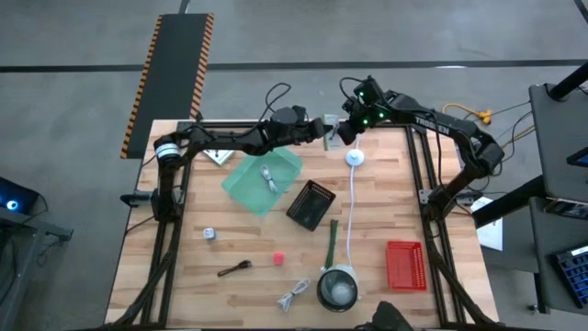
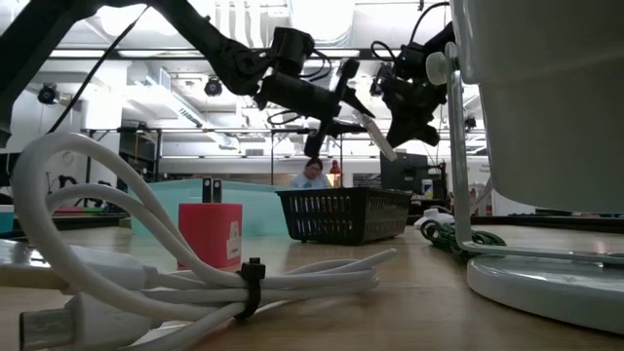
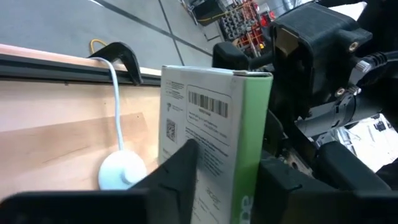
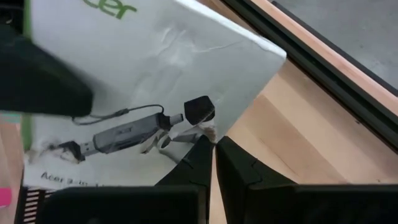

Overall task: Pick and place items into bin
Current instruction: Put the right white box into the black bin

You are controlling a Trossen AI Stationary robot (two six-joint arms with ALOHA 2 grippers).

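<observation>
Next, once my left gripper has closed on the box, I will let go of its torn edge (image 4: 209, 130) with my right gripper before my left gripper carries the box to the black basket (image 1: 311, 205), because my right gripper is still pinching the white box.
A white box with a green side (image 3: 205, 118), printed with a barcode and a picture of an adapter (image 4: 124, 134), hangs in the air over the table's far edge between both grippers (image 1: 332, 128). My left gripper (image 3: 233, 168) is shut on it. My right gripper (image 4: 212, 146) meets it from the opposite side, its fingers drawn together at the box's edge. On the table lie a bundle of dark green cord (image 1: 331, 237), a pink cube (image 1: 277, 259), a brown spoon (image 1: 234, 268), a coiled cable (image 1: 294, 294) and a small metal piece (image 1: 210, 234). My left gripper pinches the box between its two fingers, one finger (image 3: 180, 171) on the barcode face and the other past the green side (image 3: 252, 143). It comes level from the table's left. The box is lifted clear and stands upright in the hold. My right gripper has its fingertips (image 4: 202, 155) together on the box's edge at a small torn spot (image 4: 208, 132), below the adapter picture. It comes from the table's right. How much of the edge lies between the fingers is hidden by the fingers themselves.
A teal bin (image 1: 246, 188) with a coiled cable inside sits below the left arm. Beside it are a black basket (image 1: 310, 204), a red basket (image 1: 404, 265), a white lamp (image 1: 337, 288) and a white cord with its puck (image 1: 355, 158). A white card (image 1: 219, 154) lies under the left arm.
</observation>
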